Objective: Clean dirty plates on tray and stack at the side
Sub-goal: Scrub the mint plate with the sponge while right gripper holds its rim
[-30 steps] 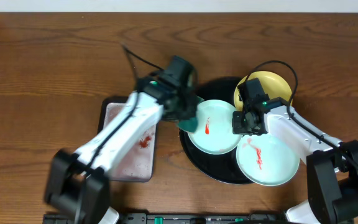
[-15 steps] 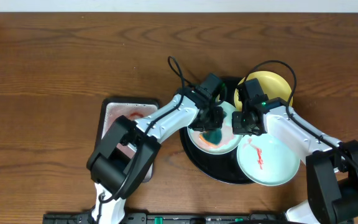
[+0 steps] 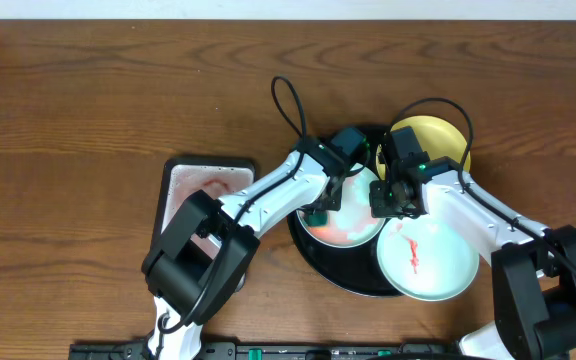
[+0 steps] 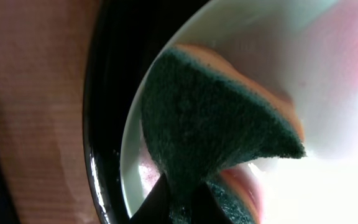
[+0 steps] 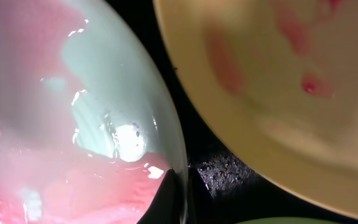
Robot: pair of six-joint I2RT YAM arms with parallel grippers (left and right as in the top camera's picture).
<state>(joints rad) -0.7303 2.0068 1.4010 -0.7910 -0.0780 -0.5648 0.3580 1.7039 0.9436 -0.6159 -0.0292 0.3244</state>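
The green sponge is at the middle plate's rim (image 3: 302,217), and pink sauce (image 3: 359,212) is still there toward my right gripper. Next, my left gripper wipes the sponge in that direction.
A black tray (image 3: 313,255) holds three plates. The middle pale blue-green plate (image 3: 353,228) is smeared pink with sauce. My left gripper (image 3: 320,212) is shut on a green sponge (image 4: 216,124) pressed on that plate's left side (image 4: 328,74). My right gripper (image 3: 384,205) is shut on the same plate's right rim (image 5: 166,124). A second pale blue-green plate (image 3: 438,262) with a red smear (image 3: 411,252) lies at the front right. A yellow plate (image 3: 438,138) with red spots (image 5: 272,93) lies at the back right.
A rectangular silver pan (image 3: 203,180) with pink residue stands left of the tray on the brown wood table (image 3: 68,120). Black cables (image 3: 288,100) loop over the tray's back edge.
My left gripper came down onto the middle plate with the sponge and rubbed leftward; the red streak is now a pink smear. The right gripper stayed on the rim.
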